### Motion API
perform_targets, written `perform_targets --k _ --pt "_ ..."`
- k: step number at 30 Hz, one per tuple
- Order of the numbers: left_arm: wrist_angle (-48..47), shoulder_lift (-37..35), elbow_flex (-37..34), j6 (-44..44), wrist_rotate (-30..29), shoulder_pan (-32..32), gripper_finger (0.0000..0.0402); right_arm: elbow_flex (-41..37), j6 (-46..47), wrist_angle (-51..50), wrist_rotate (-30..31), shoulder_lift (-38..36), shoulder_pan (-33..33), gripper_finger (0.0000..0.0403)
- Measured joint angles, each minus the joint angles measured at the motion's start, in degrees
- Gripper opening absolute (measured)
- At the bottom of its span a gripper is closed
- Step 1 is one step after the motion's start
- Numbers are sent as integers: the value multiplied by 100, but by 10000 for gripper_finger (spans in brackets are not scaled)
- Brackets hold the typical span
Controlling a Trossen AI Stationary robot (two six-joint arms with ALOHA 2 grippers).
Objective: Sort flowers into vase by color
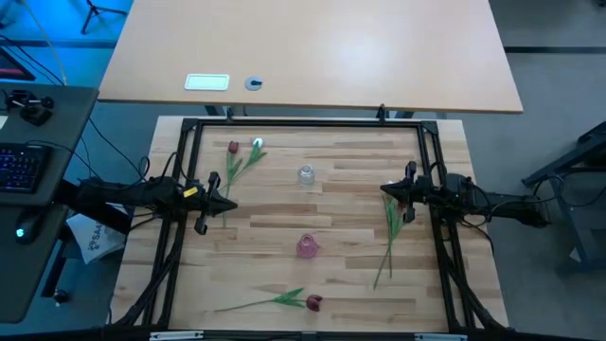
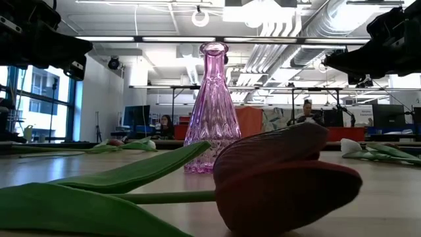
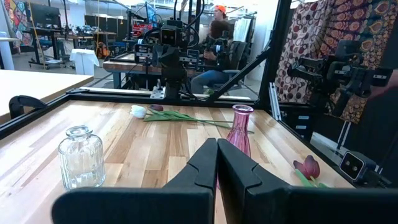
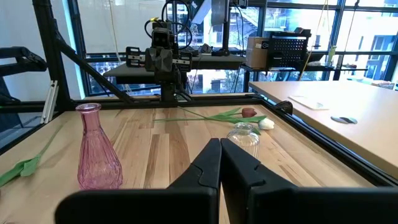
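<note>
My right gripper is pointing level and is closed above the white tulip (image 3: 138, 112). It should swing inward, tilt down and open before it takes the white tulip's stem (image 1: 385, 254).
Five artificial tulips lie flat on the wooden table. A dark red head (image 1: 233, 148) and a white head (image 1: 258, 144) rest at the far left, their stems running toward my left gripper (image 1: 230, 202). Another pair (image 1: 392, 225) lies by my right gripper (image 1: 384, 190); the left wrist view shows its white head (image 3: 138, 111) and red head (image 3: 155, 107). A single red tulip (image 1: 312, 303) lies at the near edge. The clear vase (image 1: 305, 174) and the pink vase (image 1: 308, 246) stand upright in the middle. Both grippers are shut and hover above the table, level with each other and pointing inward.
A black frame (image 1: 303, 123) runs around the work area. In the low view the red tulip (image 2: 283, 178) and its leaves (image 2: 125, 178) fill the foreground before the pink vase (image 2: 212, 112). Bare wood lies between the two vases and the grippers. People sit in the room beyond.
</note>
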Motion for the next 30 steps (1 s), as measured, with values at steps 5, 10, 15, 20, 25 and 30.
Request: perform_targets --k 5,10,15,20,25,30 --pt "-1 0 0 0 1 0 0 -1 1 12 4 0 0 0" --pt "-2 0 0 0 0 0 0 0 1431 827 -191 1 18 0" --pt "-1 1 0 0 0 2 0 -1 5138 2496 157 -5 18 0" --pt "1 0 0 0 0 2 0 -1 5496 3058 679 26 31 0" --pt "1 1 0 0 0 2 0 61 5350 4613 1052 731 398 0" --pt "-2 2 0 0 0 0 0 939 4471 4860 1852 2417 931 0"
